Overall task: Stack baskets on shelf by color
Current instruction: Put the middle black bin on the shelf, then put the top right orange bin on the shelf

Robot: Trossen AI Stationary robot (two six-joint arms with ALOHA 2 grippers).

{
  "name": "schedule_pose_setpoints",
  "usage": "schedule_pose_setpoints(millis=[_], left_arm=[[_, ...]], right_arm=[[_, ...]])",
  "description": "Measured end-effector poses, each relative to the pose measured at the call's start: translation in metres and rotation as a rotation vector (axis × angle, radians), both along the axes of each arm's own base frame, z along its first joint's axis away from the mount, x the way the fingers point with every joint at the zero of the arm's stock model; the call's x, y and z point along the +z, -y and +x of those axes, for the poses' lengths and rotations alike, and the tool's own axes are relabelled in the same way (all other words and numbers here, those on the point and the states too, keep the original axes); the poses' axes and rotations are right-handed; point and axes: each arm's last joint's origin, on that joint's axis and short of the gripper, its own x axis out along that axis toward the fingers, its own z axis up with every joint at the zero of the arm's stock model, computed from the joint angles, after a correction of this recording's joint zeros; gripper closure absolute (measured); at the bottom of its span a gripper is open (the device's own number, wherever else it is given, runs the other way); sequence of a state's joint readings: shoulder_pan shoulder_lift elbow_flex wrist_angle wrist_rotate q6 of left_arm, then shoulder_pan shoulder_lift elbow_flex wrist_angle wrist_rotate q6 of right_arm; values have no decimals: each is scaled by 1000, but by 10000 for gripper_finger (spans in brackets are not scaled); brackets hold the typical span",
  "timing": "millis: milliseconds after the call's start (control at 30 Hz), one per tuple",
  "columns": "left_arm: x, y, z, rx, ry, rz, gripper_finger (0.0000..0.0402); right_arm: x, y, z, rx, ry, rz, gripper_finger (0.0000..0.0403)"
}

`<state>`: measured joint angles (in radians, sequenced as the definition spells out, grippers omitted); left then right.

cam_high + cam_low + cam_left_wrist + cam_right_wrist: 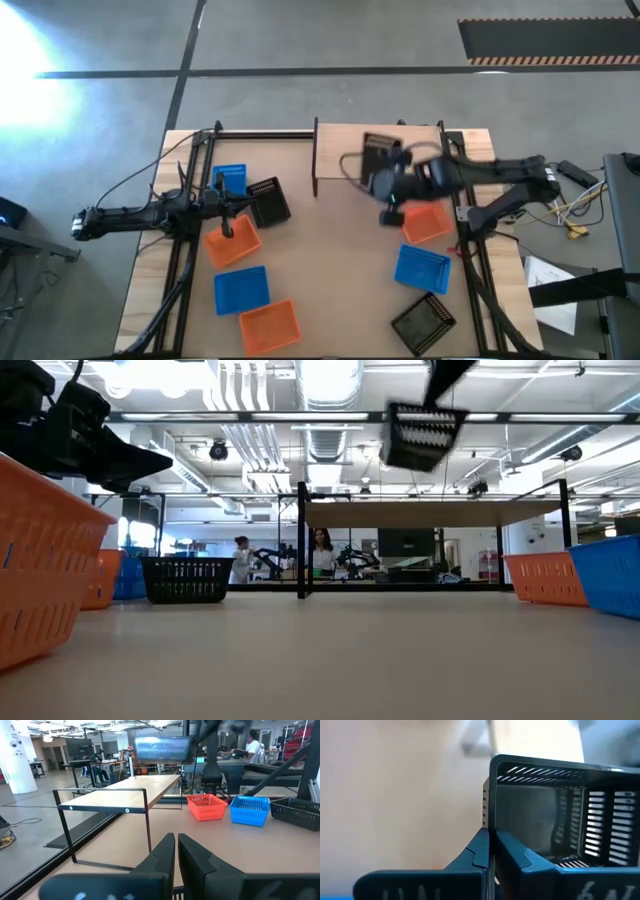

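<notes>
I should keep lowering the black basket (424, 436) with my right gripper toward the shelf's end post (566, 512) until the basket sits flat. The basket is hanging by its rim above the empty shelf.
My right gripper (381, 170) is shut on a black basket (380, 152), which it carries in the air above the shelf (345, 150). The low view shows this basket (422, 436) high over the shelf plank (430, 511). My left gripper (228, 226) is shut and hovers above an orange basket (232, 243) on the table's left part, touching nothing. A blue basket (230, 180) and a black basket (268, 201) stand beside it. My right gripper (491, 847) pinches one wall of the black basket at its rim (490, 817). One finger (512, 854) is inside the basket and the other (477, 851) is outside. The basket (422, 436) is lifted clear above the shelf and slightly tilted.
A blue basket (241, 288) and an orange basket (269, 325) lie near the left front. An orange basket (427, 222), a blue basket (421, 268) and a black basket (424, 322) lie on the right side. The table's middle (330, 270) is bare wood. People stand in the room beyond.
</notes>
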<state>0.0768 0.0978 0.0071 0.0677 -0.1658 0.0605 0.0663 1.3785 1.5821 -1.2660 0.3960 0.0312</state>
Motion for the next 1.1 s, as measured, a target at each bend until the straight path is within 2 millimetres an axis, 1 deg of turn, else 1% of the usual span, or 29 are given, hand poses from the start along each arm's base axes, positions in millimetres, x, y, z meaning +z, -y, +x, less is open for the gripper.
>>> schedule_pose_setpoints(millis=[100,200,267,333,433,500,567,667,767,900,1033,1100], left_arm=[[0,0,0,0,0,0,395],[0,0,0,0,1,0,395],[0,0,0,0,0,0,395],[0,0,0,0,0,0,395],[0,0,0,0,0,0,395],[0,0,0,0,0,0,395],[0,0,0,0,0,0,395],[0,0,0,0,0,0,395],[0,0,0,-1,0,0,395],[0,0,0,0,0,0,395],[0,0,0,0,0,0,395],[0,0,0,0,0,0,395]], right_arm=[[-12,36,-13,-27,-152,51,394],[-22,65,-29,-47,-216,89,394],[-26,79,-42,-68,-240,85,394],[-28,88,-54,-77,-249,100,394],[-30,92,-72,-70,-225,156,394],[-32,92,-83,-68,-222,159,394],[-35,92,-92,-84,-236,130,393],[-41,90,-102,-113,-277,60,381],[-42,89,-108,-131,-286,22,358],[-39,85,-116,-141,-305,31,312],[-24,83,-121,-174,-290,39,265],[-13,83,-121,-226,-238,43,250]])
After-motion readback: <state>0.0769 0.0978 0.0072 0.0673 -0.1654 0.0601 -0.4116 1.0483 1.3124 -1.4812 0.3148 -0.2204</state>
